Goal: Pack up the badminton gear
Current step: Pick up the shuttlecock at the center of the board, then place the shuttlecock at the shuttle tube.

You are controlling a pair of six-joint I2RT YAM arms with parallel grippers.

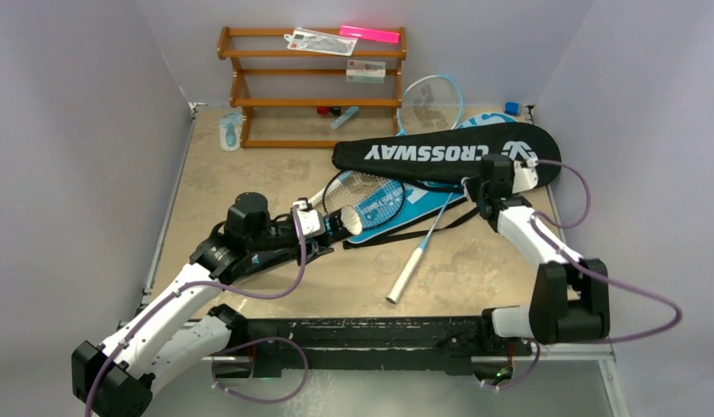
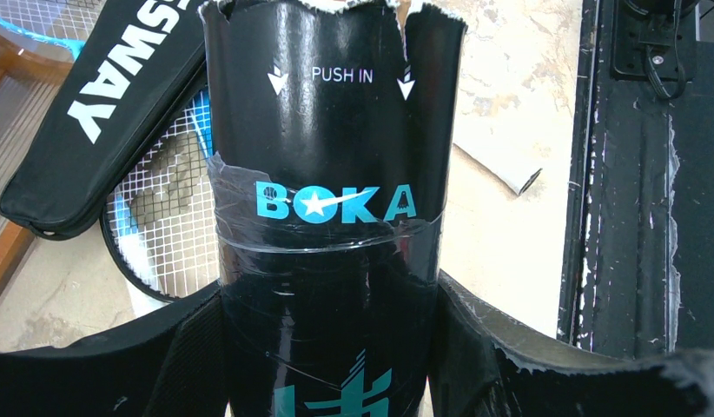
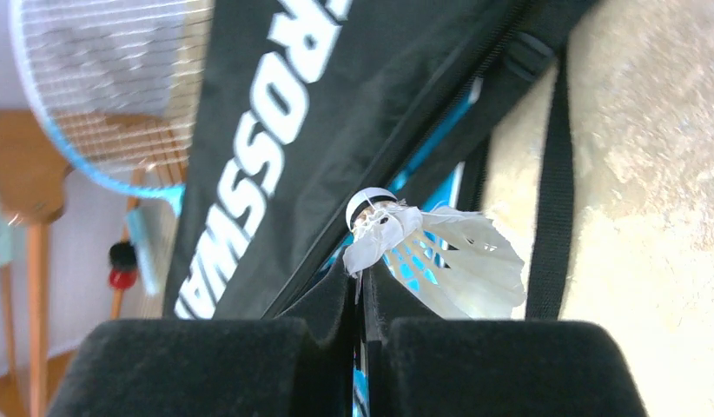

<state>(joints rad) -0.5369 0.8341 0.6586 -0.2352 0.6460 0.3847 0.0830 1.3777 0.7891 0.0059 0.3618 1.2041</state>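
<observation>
The shuttlecock's cork should keep moving with my right gripper to the tube's open end (image 1: 352, 221) until it sits inside, because the gripper holds the shuttlecock by its feathers, cork foremost (image 3: 368, 201).
My left gripper (image 1: 323, 223) (image 2: 327, 347) is closed round a long black tube (image 2: 327, 130) marked "BOKA". The tube's open torn end (image 1: 352, 221) points right, over the black racket's head (image 1: 366, 195). That racket lies on the blue cover (image 1: 397, 208), its handle hidden under a black cover; another racket has its white handle (image 1: 408, 271) towards me. My right gripper (image 1: 473, 187) (image 3: 362, 278) hangs at the near edge of the black "CROSSWAY" cover (image 1: 440, 155) (image 3: 275, 130). It is shut on the feathers of a white shuttlecock (image 3: 449, 261), whose cork points away from it. A light-blue racket (image 1: 430, 104) leans by the rack.
The brown wooden rack (image 1: 314, 102) stands at the back, with a pink bar (image 1: 369, 35) and clear packets on top. A blue-and-white item (image 1: 230, 132) lies to its left. A small clear round lid (image 1: 388, 260) lies near the white handle. A black rail (image 1: 371, 334) runs along the near edge.
</observation>
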